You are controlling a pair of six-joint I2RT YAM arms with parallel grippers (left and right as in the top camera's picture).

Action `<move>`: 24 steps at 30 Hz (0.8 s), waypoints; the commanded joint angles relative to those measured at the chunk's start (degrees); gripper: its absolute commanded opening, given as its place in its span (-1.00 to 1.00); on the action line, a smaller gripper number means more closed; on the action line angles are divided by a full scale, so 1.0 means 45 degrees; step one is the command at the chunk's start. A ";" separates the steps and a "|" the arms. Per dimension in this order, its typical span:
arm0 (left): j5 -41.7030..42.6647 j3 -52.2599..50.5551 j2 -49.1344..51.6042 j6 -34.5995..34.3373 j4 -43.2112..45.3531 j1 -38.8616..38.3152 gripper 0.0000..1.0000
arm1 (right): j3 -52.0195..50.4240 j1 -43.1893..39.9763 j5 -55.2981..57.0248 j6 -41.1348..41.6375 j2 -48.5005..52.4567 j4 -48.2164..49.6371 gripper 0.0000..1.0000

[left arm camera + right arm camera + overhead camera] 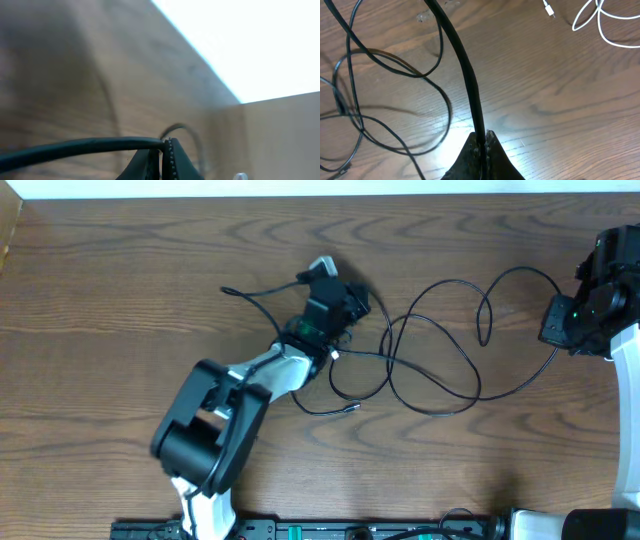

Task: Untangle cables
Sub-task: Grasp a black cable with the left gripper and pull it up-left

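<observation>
The cable in my left gripper goes into the overlapping loops, so next my left gripper pulls it away from my right gripper toward the clear wood.
Thin black cables lie in overlapping loops across the middle of the wooden table. My left gripper is over the left end of the tangle, shut on a black cable that runs off to the left from its fingertips. My right gripper is at the right, shut on a black cable that rises away from it toward the loops. A white cable with a small white plug shows in the right wrist view, far beyond the loops.
A loose plug end of a black cable lies below the left gripper. The table's back edge runs along the top. The arm bases and their thick cables are at the front edge.
</observation>
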 commanded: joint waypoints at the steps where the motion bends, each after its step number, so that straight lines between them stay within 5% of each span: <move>1: 0.0321 0.0126 -0.1938 -0.0083 0.0097 0.0534 -0.85 | 0.0204 0.0029 0.0019 -0.0136 0.0087 -0.0019 -0.98; 13: 0.0170 0.0126 -0.7800 0.2074 -0.4653 0.5916 -0.85 | 0.0204 0.0024 0.1622 -0.0121 0.0087 -0.0369 -0.98; 17: 0.1603 0.0126 -0.8442 0.2458 -0.6722 0.8004 -0.85 | 0.0204 -0.0073 0.2079 0.0306 0.0087 -0.0486 -0.98; 21: 0.2453 0.0126 -0.8378 0.2846 -0.8655 0.8053 -0.85 | 0.0204 -0.0063 0.0724 -0.0481 0.0087 -0.0345 -0.98; 24: 0.2356 0.0126 -0.8354 0.4643 -1.0826 0.7849 -0.85 | 0.0204 -0.0044 0.0131 -0.0588 0.0087 -0.0136 -0.98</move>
